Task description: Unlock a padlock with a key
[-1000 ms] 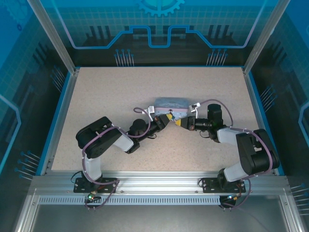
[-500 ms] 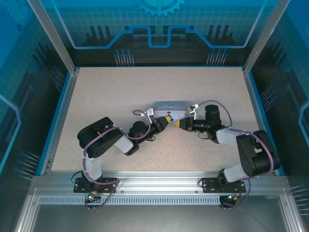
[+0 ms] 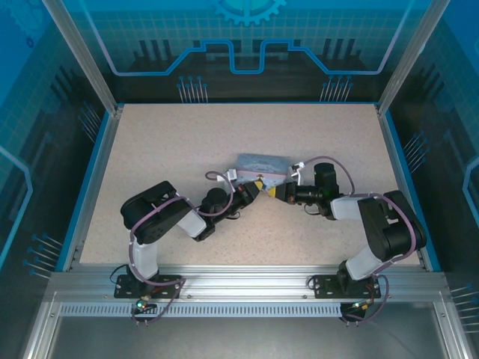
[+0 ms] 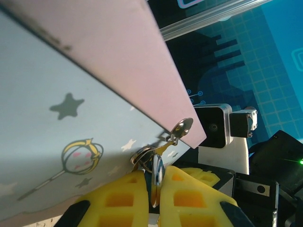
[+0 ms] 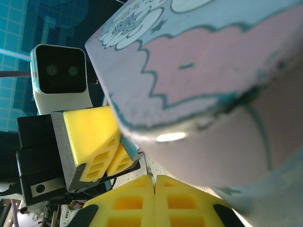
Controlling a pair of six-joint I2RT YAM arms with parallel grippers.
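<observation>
The key's tip (image 5: 146, 160) is pointing past the padlock's edge. Next, my right gripper pulls back and lines it up with the padlock's keyhole end (image 5: 137, 152) before pushing in.
In the left wrist view the tiny padlock (image 4: 157, 171) is seen edge on, a blue and metal sliver. My left gripper (image 4: 156, 178) is shut on it, and its thin shackle reaches up to the metal hasp (image 4: 182, 126) on the pale blue tin (image 4: 71, 123). From the right wrist view, the padlock's (image 5: 129, 145) teal body pokes out between the left fingers (image 5: 90, 137). My right gripper (image 5: 155, 179) is shut on the key (image 5: 149, 171), a thin metal strip pointing at the padlock. From above, both grippers (image 3: 255, 186) (image 3: 276, 191) meet tip to tip just in front of the tin (image 3: 263, 164).
The tin sits tilted at the middle of the speckled table (image 3: 172, 142), hard against both grippers. The right wrist camera (image 4: 215, 126) and the left wrist camera (image 5: 59, 70) face each other closely. Blue rails (image 3: 88, 187) border the table.
The tin has turned and slid slightly toward the arms, and both grippers have shifted a little left with it. Both grips stay the same.
</observation>
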